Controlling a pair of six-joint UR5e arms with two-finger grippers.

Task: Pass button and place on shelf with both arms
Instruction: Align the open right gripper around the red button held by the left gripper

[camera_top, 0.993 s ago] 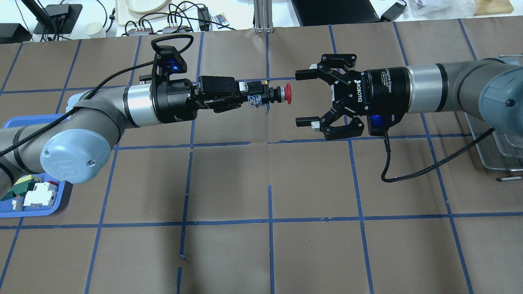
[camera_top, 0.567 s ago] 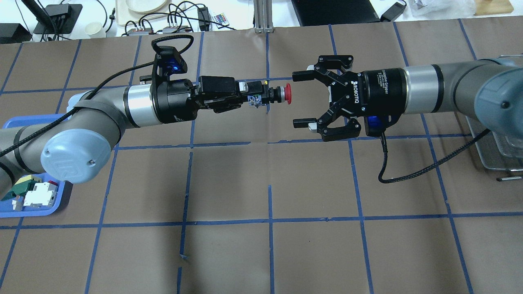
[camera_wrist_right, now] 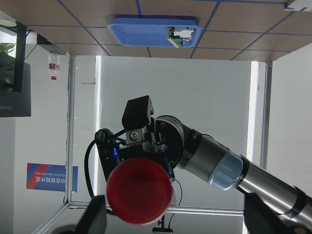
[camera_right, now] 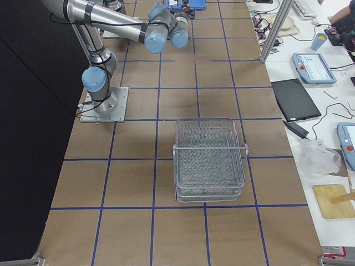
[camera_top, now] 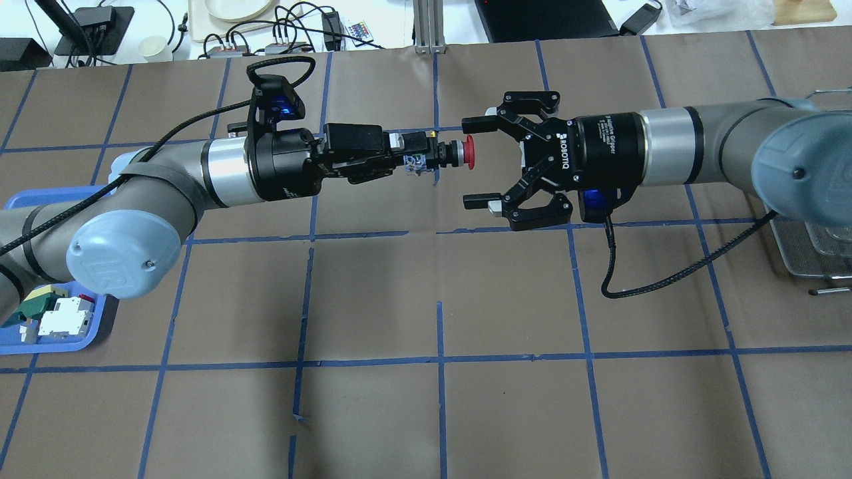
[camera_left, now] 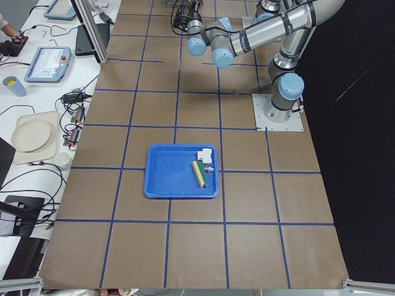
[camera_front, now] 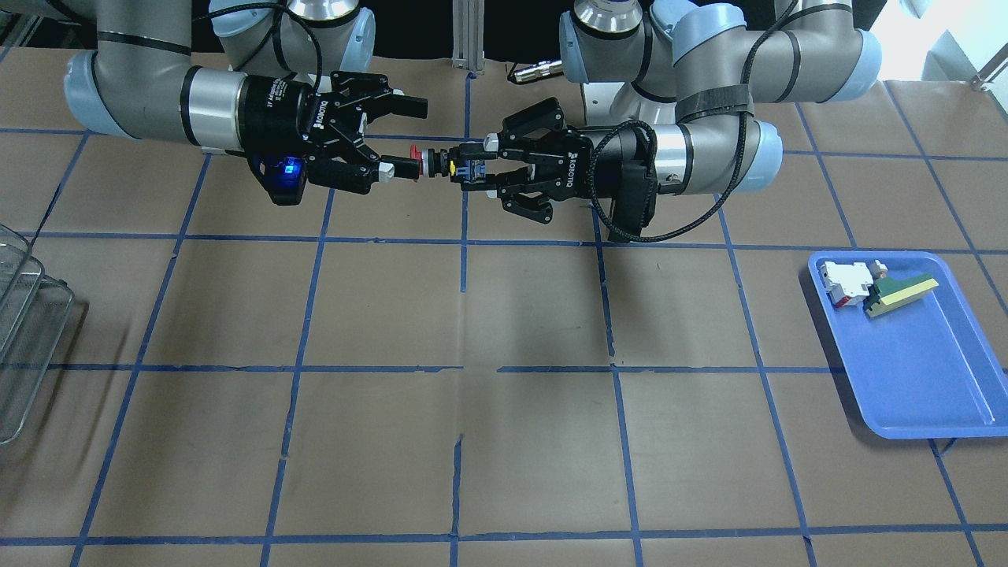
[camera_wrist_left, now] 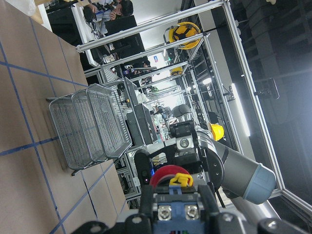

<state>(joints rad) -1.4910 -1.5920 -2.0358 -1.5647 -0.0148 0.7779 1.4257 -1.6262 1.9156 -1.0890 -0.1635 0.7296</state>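
A black collar (camera_front: 437, 162) connects the red cap to the rear block (camera_front: 469, 166). The block should come along when I carry the button by its cap end.
My left gripper (camera_top: 416, 156) is shut on the button's bluish-grey rear block and holds it level above the table, with the red cap (camera_top: 470, 152) pointing at the right arm. The button (camera_front: 437, 161) also shows in the front view and takes up a small part of the right wrist view (camera_wrist_right: 139, 190). My right gripper (camera_top: 467, 162) is wide open, its fingertips on either side of the red cap and apart from it. The wire mesh shelf (camera_right: 209, 160) stands on the table's right end, partly visible in the overhead view (camera_top: 812, 243).
A blue tray (camera_front: 921, 378) on the left end holds a white-and-red block (camera_front: 846, 282) and a green-yellow wedge (camera_front: 902, 293). A black cable (camera_top: 665, 276) hangs from the right wrist. Cables and devices lie on the white bench beyond the far edge.
My right gripper has moved left toward the button, still open, so its fingertips now flank the red cap. The left arm and the button have not moved.
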